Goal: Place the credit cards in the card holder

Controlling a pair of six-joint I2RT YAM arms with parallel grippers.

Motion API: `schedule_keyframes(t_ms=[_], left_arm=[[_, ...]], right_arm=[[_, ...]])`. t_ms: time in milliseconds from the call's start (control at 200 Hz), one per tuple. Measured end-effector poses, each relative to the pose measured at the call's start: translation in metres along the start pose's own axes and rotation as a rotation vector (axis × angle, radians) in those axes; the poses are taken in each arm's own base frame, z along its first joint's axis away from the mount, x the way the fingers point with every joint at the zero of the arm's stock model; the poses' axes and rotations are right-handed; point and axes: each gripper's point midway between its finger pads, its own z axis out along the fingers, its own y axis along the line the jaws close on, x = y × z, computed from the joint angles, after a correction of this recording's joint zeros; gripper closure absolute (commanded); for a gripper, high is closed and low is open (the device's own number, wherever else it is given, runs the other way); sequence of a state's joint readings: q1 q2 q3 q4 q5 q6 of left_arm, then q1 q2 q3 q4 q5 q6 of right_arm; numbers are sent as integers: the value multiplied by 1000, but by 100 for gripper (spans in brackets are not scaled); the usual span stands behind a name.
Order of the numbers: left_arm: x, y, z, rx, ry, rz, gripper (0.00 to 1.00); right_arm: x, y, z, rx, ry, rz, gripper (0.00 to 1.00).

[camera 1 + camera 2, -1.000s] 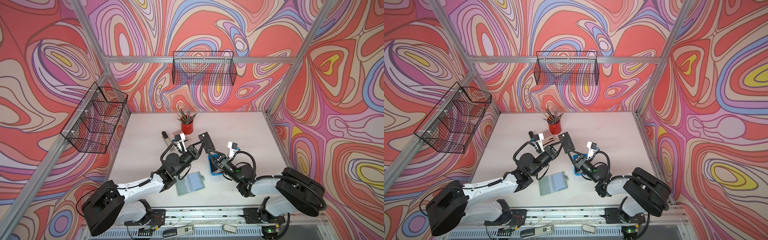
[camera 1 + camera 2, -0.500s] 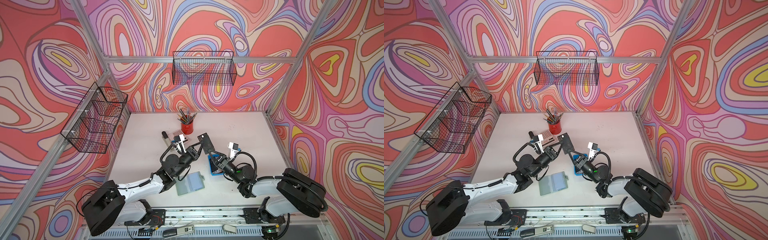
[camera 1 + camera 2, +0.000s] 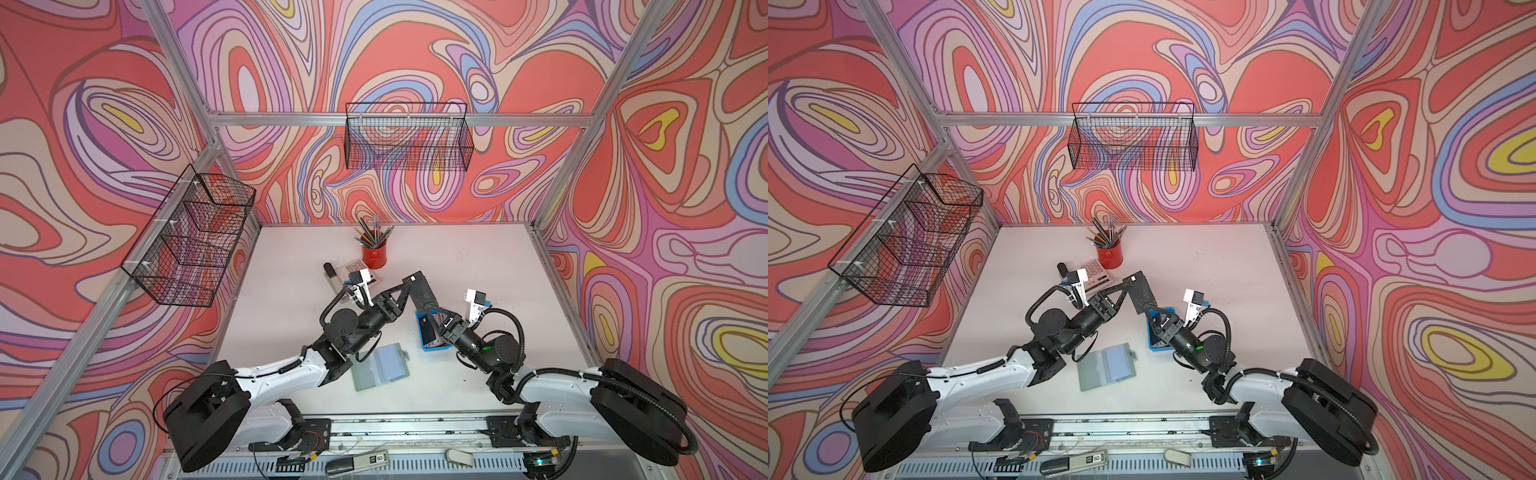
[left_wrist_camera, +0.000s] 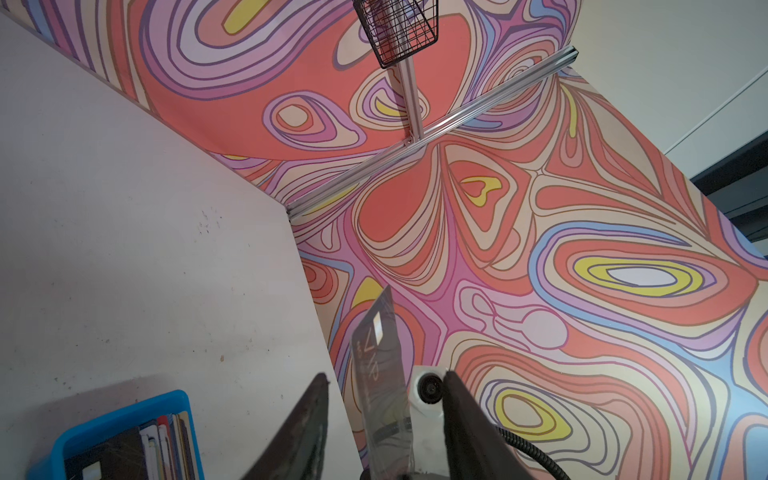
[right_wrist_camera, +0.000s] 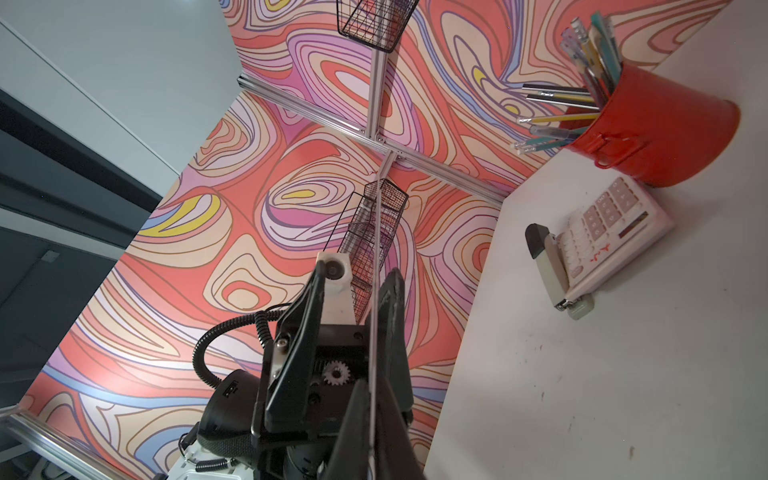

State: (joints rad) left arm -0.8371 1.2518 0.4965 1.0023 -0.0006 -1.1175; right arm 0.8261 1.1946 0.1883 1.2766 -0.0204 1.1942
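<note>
My right gripper is holding credit cards pressed flat together (image 3: pixel 422 293), so my left gripper first needs to pull off the extra card and put it back in the blue tray (image 3: pixel 429 333).
A dark credit card (image 3: pixel 422 289) (image 3: pixel 1142 293) hangs in the air over the table between my two grippers. My right gripper (image 3: pixel 427 308) (image 5: pixel 372 386) is shut on its lower edge; the card (image 5: pixel 376 266) runs edge-on between the jaws. My left gripper (image 3: pixel 406 286) (image 4: pixel 385 376) is open, its fingers standing apart on either side of the card (image 4: pixel 378 353). More credit cards (image 3: pixel 428 330) (image 4: pixel 166 444) stand in the blue tray (image 3: pixel 434 347) (image 4: pixel 124 411) under the right gripper. The pale green card holder (image 3: pixel 380 365) (image 3: pixel 1106 365) lies open on the table near the front.
A red pencil cup (image 3: pixel 374 255), a calculator (image 3: pixel 359 270) and a stapler (image 3: pixel 330 276) sit behind the left arm. Wire baskets hang on the back wall (image 3: pixel 409 141) and the left wall (image 3: pixel 191 237).
The right gripper has closed on the dark card and the left gripper's jaws have opened off it. The left arm has hardly moved, while the right arm has shifted to the right and toward the front.
</note>
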Motion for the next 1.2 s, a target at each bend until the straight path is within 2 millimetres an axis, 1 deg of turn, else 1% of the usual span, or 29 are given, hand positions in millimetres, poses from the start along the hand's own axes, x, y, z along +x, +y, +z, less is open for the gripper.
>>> schedule_keyframes(t_ms=[120, 295, 376, 481, 591, 666, 756, 1057, 1092, 1197], left_arm=[[4, 3, 2, -3, 20, 23, 49], [6, -10, 12, 35, 44, 44, 56], [8, -11, 15, 44, 54, 45, 63], [10, -4, 18, 33, 61, 45, 74], [10, 2, 19, 18, 60, 46, 79], [9, 3, 19, 17, 56, 45, 92], [8, 3, 19, 13, 48, 46, 100], [2, 7, 19, 14, 61, 12, 100], [-2, 10, 18, 8, 54, 2, 100], [-27, 20, 16, -15, -6, -21, 100]], right_arm=[[1, -5, -10, 29, 5, 0, 100], [-1, -1, -16, 33, 3, -5, 100], [-1, 0, -17, 34, 2, -6, 100], [-1, -2, -17, 41, 5, -7, 100], [0, -3, -17, 44, 7, -7, 100], [0, -3, -17, 47, 8, -7, 100], [0, -4, -17, 47, 9, -6, 100], [2, -6, -17, 59, 18, -6, 100], [3, -8, -18, 69, 21, -6, 100], [4, -14, -20, 100, 30, -5, 100]])
